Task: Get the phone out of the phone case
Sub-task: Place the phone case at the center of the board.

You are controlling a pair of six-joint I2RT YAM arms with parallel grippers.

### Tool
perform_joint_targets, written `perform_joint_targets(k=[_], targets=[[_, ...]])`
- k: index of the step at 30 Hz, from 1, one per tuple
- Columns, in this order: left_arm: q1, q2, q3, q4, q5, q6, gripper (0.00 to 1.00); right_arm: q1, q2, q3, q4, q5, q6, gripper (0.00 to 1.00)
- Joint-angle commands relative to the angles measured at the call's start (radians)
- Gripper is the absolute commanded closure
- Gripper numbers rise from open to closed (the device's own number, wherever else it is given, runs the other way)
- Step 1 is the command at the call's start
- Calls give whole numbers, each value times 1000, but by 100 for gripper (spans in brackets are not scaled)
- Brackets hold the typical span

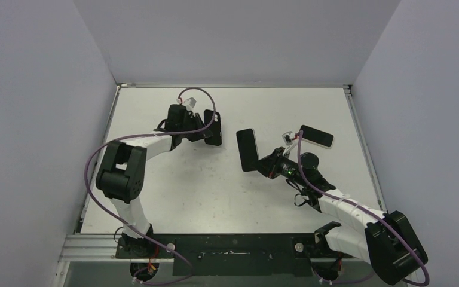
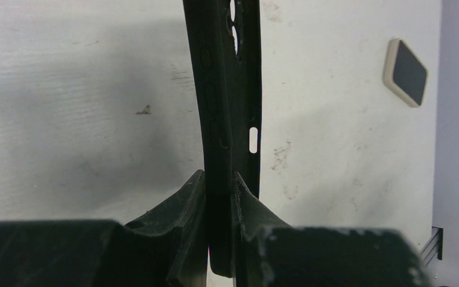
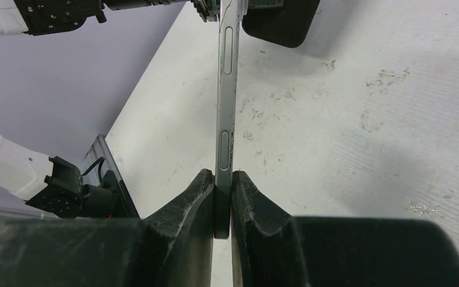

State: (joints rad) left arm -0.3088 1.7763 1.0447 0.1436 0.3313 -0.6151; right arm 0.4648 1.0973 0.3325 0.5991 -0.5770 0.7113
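My left gripper should keep lowering the black phone case, which hangs clear of the phone over open table, until it touches down, and then let go.
My left gripper is shut on the black phone case and holds it at the table's back middle. In the left wrist view the case stands edge-on between my fingers, its cut-outs showing. My right gripper is shut on the phone, a black slab held apart from the case, to its right. In the right wrist view the phone's silver edge with side buttons runs up from my closed gripper. The case shows beyond it.
A second phone with a light rim lies flat on the table at the back right, behind the right arm; it also shows in the left wrist view. The white table has walls on the left, back and right.
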Motion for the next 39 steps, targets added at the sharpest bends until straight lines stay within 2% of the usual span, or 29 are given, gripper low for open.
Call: perform_joint_targets(k=[1, 6, 15, 18, 21, 29, 31, 39], targets=[[27, 111, 117, -113, 64, 75, 100, -10, -36, 14, 42, 39, -60, 100], [31, 182, 180, -169, 76, 98, 100, -15, -39, 14, 29, 36, -69, 100], [43, 184, 162, -248, 39, 134, 100, -16, -22, 9, 28, 44, -70, 100], [48, 174, 158, -266, 27, 140, 93, -15, -15, 11, 31, 48, -67, 100], [63, 161, 161, -280, 29, 142, 77, -15, -7, 13, 31, 50, -67, 100], [74, 123, 177, -339, -56, 167, 47, -14, 15, 16, 32, 50, -61, 100], [73, 120, 183, -345, -77, 175, 44, -14, 19, 16, 31, 50, -59, 100], [34, 114, 169, -341, -159, 181, 43, -15, 83, 38, 66, 82, -33, 100]])
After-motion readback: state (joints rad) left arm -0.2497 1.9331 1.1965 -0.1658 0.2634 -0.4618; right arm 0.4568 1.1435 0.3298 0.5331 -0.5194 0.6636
